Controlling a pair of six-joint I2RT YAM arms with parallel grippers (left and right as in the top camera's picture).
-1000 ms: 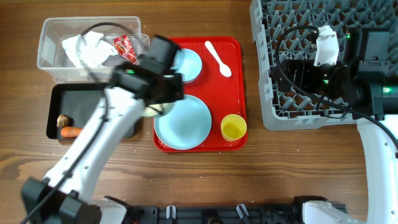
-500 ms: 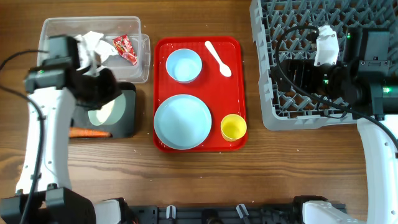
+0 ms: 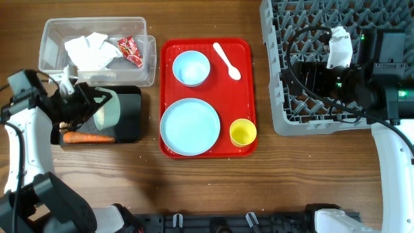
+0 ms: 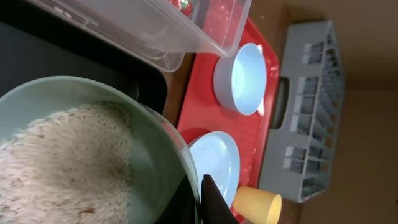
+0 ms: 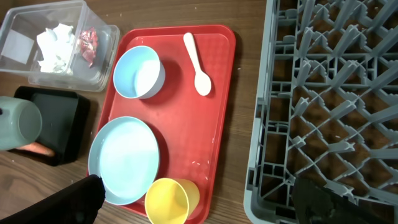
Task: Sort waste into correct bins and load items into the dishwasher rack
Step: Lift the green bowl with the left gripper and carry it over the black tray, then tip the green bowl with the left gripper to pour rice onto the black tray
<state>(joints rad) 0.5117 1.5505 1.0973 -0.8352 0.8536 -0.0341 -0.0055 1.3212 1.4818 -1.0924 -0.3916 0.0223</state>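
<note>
White rice (image 4: 74, 163) is still in the tilted pale-green bowl, so the robot's left gripper should tilt the bowl more steeply over the black tray (image 3: 130, 116) before it puts the bowl on the red tray.
My left gripper (image 3: 96, 107) is shut on the rim of a pale-green bowl (image 3: 107, 110) and holds it tipped on its side over the black tray (image 3: 131, 120). In the left wrist view the bowl (image 4: 149, 155) holds white rice (image 4: 62, 168), with one finger (image 4: 211, 202) at its rim. An orange carrot (image 3: 87, 137) lies in the black tray. The clear tub (image 3: 52, 61) holds a crumpled napkin (image 3: 87, 50) and a red wrapper (image 3: 131, 50). My right gripper (image 5: 205, 208) is open and empty, hovering at the grey rack's (image 3: 336, 103) left edge. A brown lump is partly hidden.
The flat red tray (image 3: 242, 97) holds a light-blue bowl (image 3: 191, 68), a white spoon (image 3: 227, 60), a large light-blue plate (image 3: 190, 127) and a yellow cup (image 3: 242, 133). The right arm's body lies over the rack.
My left arm has swung left from the red tray to the black tray, carrying the pale-green bowl, which now lies tipped on its side. The right arm has not moved.
</note>
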